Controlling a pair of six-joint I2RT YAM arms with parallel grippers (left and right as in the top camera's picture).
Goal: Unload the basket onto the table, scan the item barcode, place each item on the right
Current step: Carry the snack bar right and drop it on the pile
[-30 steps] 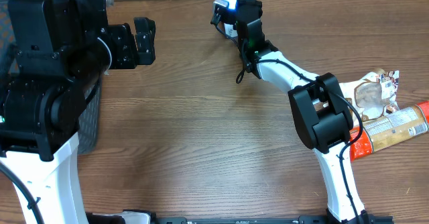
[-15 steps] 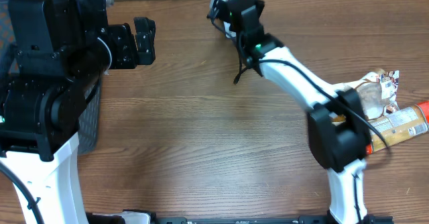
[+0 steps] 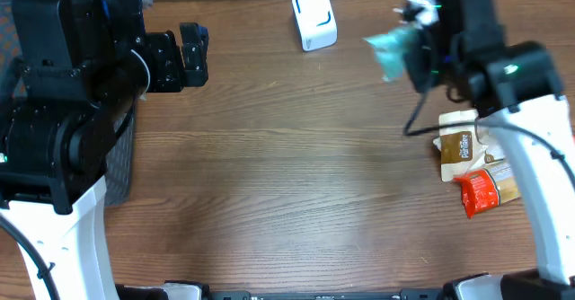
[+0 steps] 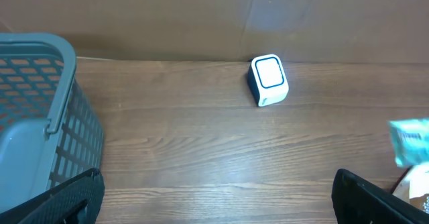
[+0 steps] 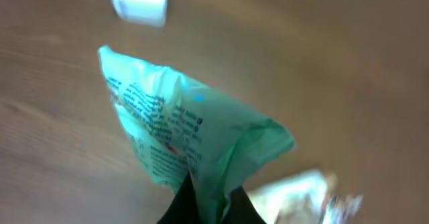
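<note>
The teal-green packet [image 3: 390, 54] is clear of the scanner and the way is open, so the robot's right gripper should go on carrying it until it hangs over the tan packet [image 3: 457, 145] before it lets go.
A teal-green printed packet [image 3: 391, 50] hangs above the table at the back right, pinched by my right gripper [image 3: 411, 54], which is shut on it. In the right wrist view the packet [image 5: 194, 130] fans out from the closed fingertips [image 5: 184, 207], blurred by motion. The white scanner with a blue outline [image 3: 314, 18] stands at the back edge, left of the packet and apart from it. It also shows in the left wrist view as the scanner [image 4: 269, 80]. My left gripper [image 3: 193, 56] hovers at the left, open and empty, its fingers [image 4: 60, 200] spread wide.
A grey mesh basket [image 4: 33, 117] stands at the far left under the left arm. Several other packets lie at the right, among them a tan one [image 3: 463, 145] and a red one [image 3: 481, 192]. A wall runs behind the table's back edge.
The right arm has swung from the scanner at the back centre far to the right, carrying the teal packet with it. The scanner now stands uncovered. The left arm has not moved.
</note>
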